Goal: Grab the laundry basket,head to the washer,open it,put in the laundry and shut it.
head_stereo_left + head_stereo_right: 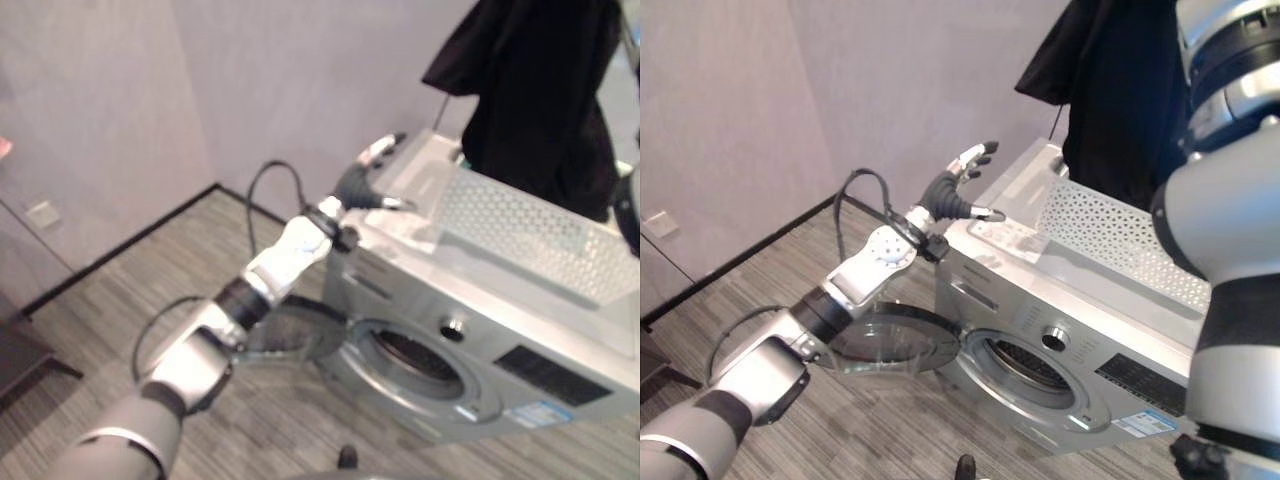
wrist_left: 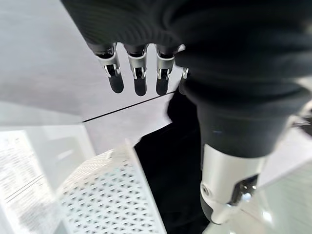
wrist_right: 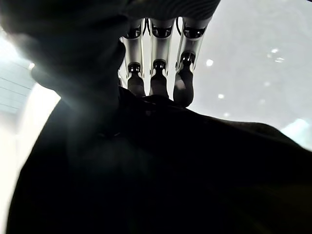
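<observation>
The black garment (image 1: 540, 90) is hanging limp with a loose lower end (image 1: 545, 180). It will fall over my left gripper and cover it when I carry it.
A silver washer (image 1: 500, 330) stands at the right with its round glass door (image 1: 890, 340) swung open to the left and the drum opening (image 1: 1025, 365) showing. On its top sits a white perforated laundry basket (image 1: 520, 225). My left hand (image 1: 365, 180) hovers open over the washer's top left corner, fingers (image 2: 139, 73) straight. A black garment (image 1: 540, 90) hangs above the basket. My right hand (image 3: 158, 68) is raised high, its fingers curled into that black cloth (image 3: 170, 170).
A grey wall with a dark baseboard runs behind the washer. A wall socket (image 1: 42, 213) sits low on the left wall. Dark furniture (image 1: 20, 350) stands at the left edge. Grey plank floor (image 1: 150, 270) lies left of the open door.
</observation>
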